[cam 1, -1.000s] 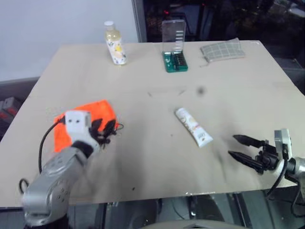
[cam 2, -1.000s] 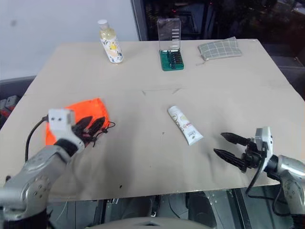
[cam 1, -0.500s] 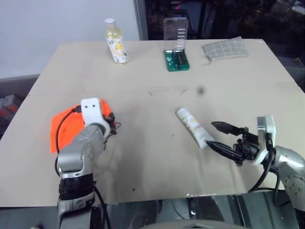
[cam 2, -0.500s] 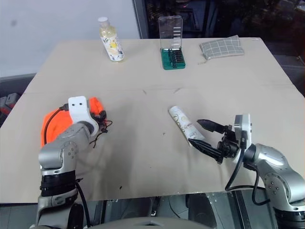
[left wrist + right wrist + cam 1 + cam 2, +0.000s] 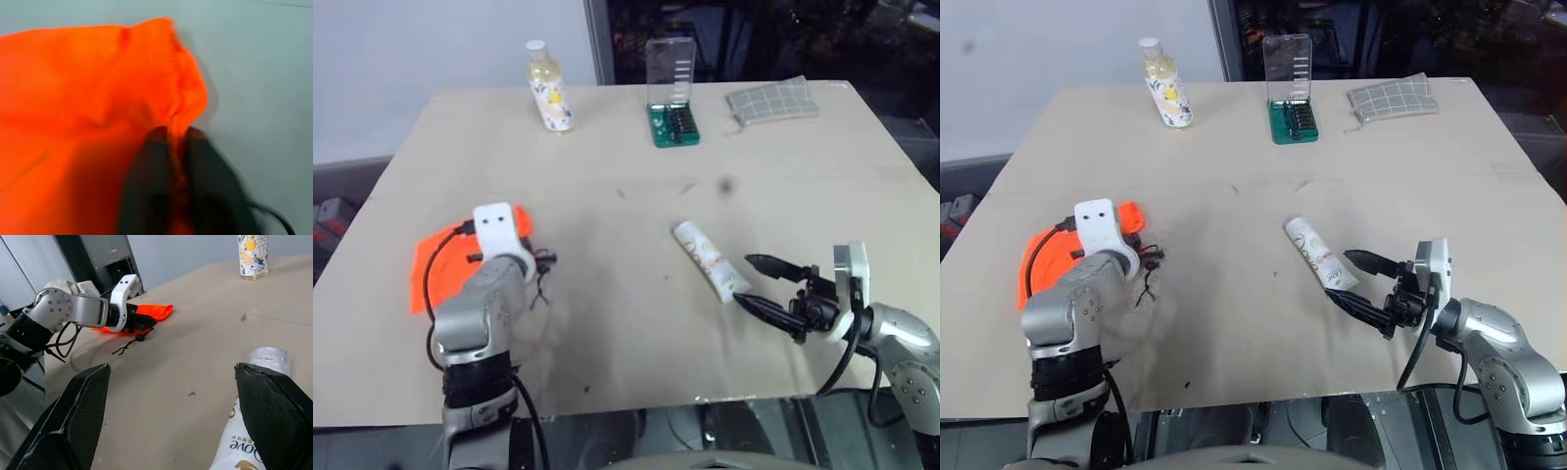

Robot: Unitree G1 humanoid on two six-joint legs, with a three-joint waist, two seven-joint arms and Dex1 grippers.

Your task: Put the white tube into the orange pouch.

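The orange pouch's opening is bunched up in my left gripper far from the white tube, so my left gripper should pull the pouch closer, open and take only the opening's upper edge.
The orange pouch lies flat near the table's left edge, its dark cord trailing to the right. My left gripper is shut on a fold of orange fabric at the pouch's mouth. The white tube lies right of the table's middle, pointing diagonally. My right gripper is open at the tube's near end, one finger on each side of it. In the right wrist view the tube lies between the wide-spread fingers, close to one fingertip.
At the far edge stand a white-capped bottle of yellowish liquid, a green bit case with its clear lid up and a grey checked pouch. The table's front edge runs close below both arms.
My left gripper came down onto the pouch's mouth and closed on the fabric. My right gripper moved left up to the tube's near end, still open.
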